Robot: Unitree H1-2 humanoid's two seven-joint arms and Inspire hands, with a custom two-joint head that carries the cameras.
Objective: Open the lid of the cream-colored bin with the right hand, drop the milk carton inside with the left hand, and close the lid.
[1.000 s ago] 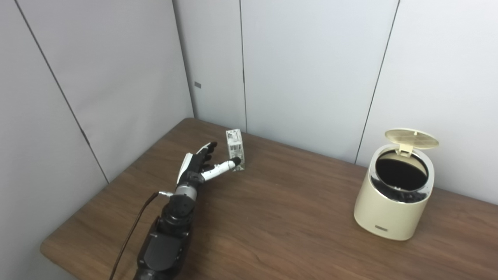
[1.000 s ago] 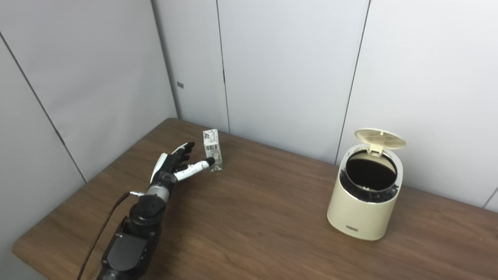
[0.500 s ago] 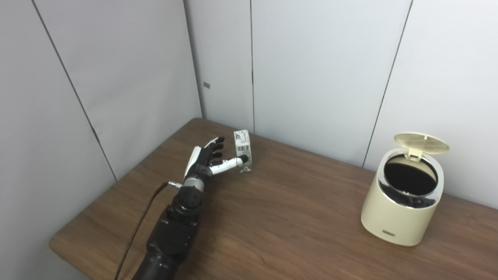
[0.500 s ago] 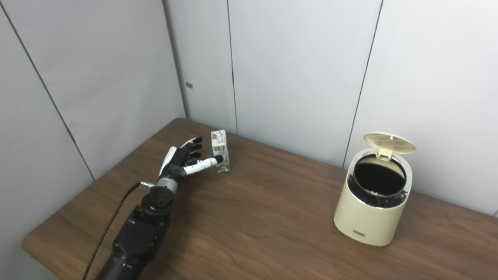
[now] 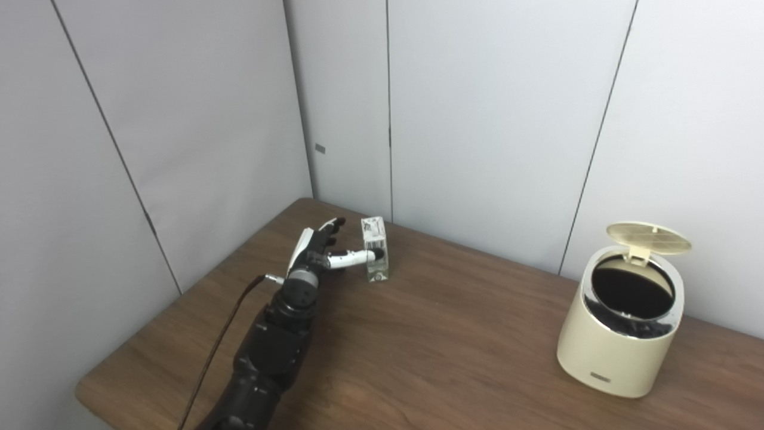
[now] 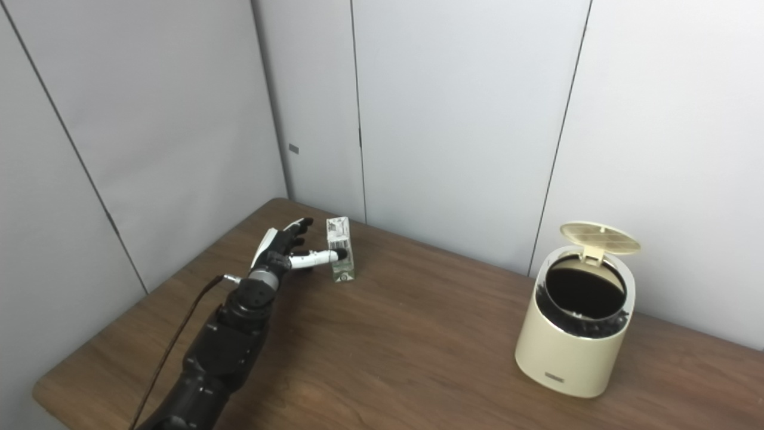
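The milk carton (image 5: 375, 248) should sink below the bin's rim and rest at a tilt when I drop it in, because the bin's dark opening (image 5: 634, 292) is much wider.
A small white milk carton (image 5: 375, 249) stands upright on the brown table (image 5: 430, 334), near its far left corner. My left hand (image 5: 319, 251) is open just left of the carton, fingers extended to the left of it, and the thumb tip reaches across the carton's front face. The cream-colored bin (image 5: 621, 325) stands at the right with its round lid (image 5: 648, 237) tipped up and back, showing a dark inside. My right hand is out of view.
Grey wall panels (image 5: 489, 107) close in the table at the back and left, right behind the carton. A dark cable (image 5: 218, 346) hangs along my left forearm. Bare tabletop lies between carton and bin.
The camera has tilted up a little. My left hand has moved forward to the carton, and its thumb now lies across the carton's front. The bin's lid stays up.
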